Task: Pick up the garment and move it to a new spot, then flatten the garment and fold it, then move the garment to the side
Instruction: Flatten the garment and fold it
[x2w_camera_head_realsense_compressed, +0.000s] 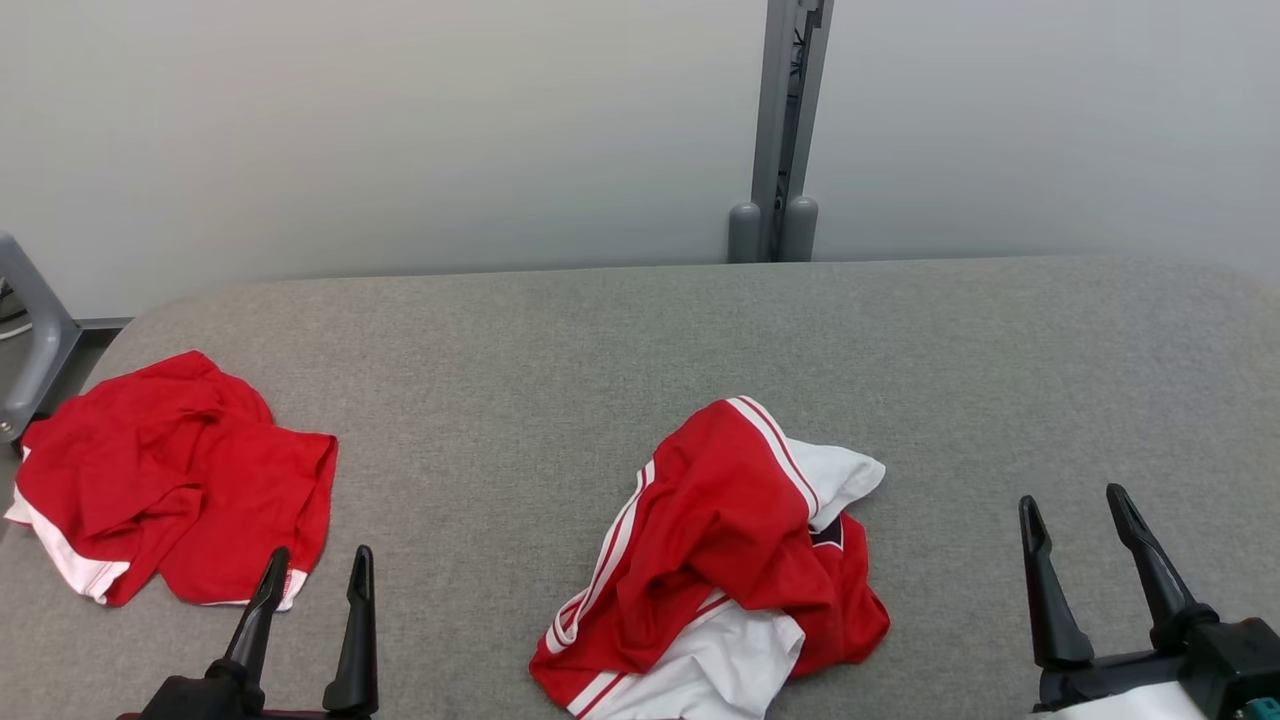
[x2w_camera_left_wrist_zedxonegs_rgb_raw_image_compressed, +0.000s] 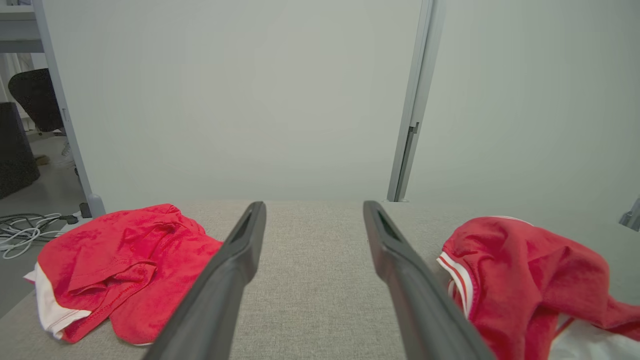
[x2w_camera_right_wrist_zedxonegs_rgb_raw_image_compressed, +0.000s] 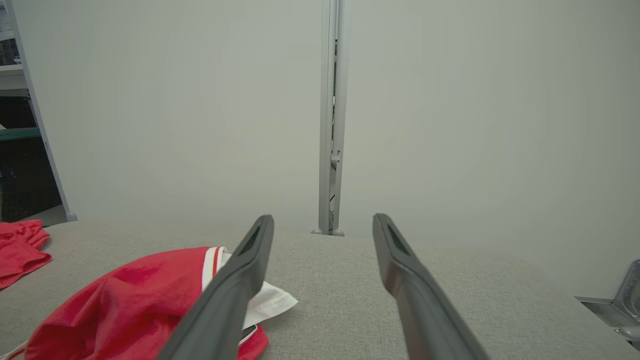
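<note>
I expect the red garment (x2w_camera_head_realsense_compressed: 720, 528) to show large black print when I pull it open, because a black patch edged in white (x2w_camera_head_realsense_compressed: 828, 534) is peeking out of its folds.
A crumpled red garment (x2w_camera_head_realsense_compressed: 715, 550) with white stripes and white panels lies near the front middle of the grey table (x2w_camera_head_realsense_compressed: 620, 340). It sits at the right in the left wrist view (x2w_camera_left_wrist_zedxonegs_rgb_raw_image_compressed: 525, 280) and at the lower left in the right wrist view (x2w_camera_right_wrist_zedxonegs_rgb_raw_image_compressed: 130, 305). My left gripper (x2w_camera_head_realsense_compressed: 318, 575) stands open at the lower left, nothing between its fingers, left of that garment. My right gripper (x2w_camera_head_realsense_compressed: 1075, 520) stands open at the lower right, apart from the garment. Both wrist views show spread fingers (x2w_camera_left_wrist_zedxonegs_rgb_raw_image_compressed: 235, 270) (x2w_camera_right_wrist_zedxonegs_rgb_raw_image_compressed: 400, 270) over bare cloth.
A second crumpled red garment (x2w_camera_head_realsense_compressed: 170, 475) with white trim lies at the table's left edge, just beyond my left gripper, also in the left wrist view (x2w_camera_left_wrist_zedxonegs_rgb_raw_image_compressed: 120, 265). A grey post (x2w_camera_head_realsense_compressed: 785, 130) stands behind the table against the pale wall. Cables (x2w_camera_left_wrist_zedxonegs_rgb_raw_image_compressed: 25, 230) lie on the floor left.
</note>
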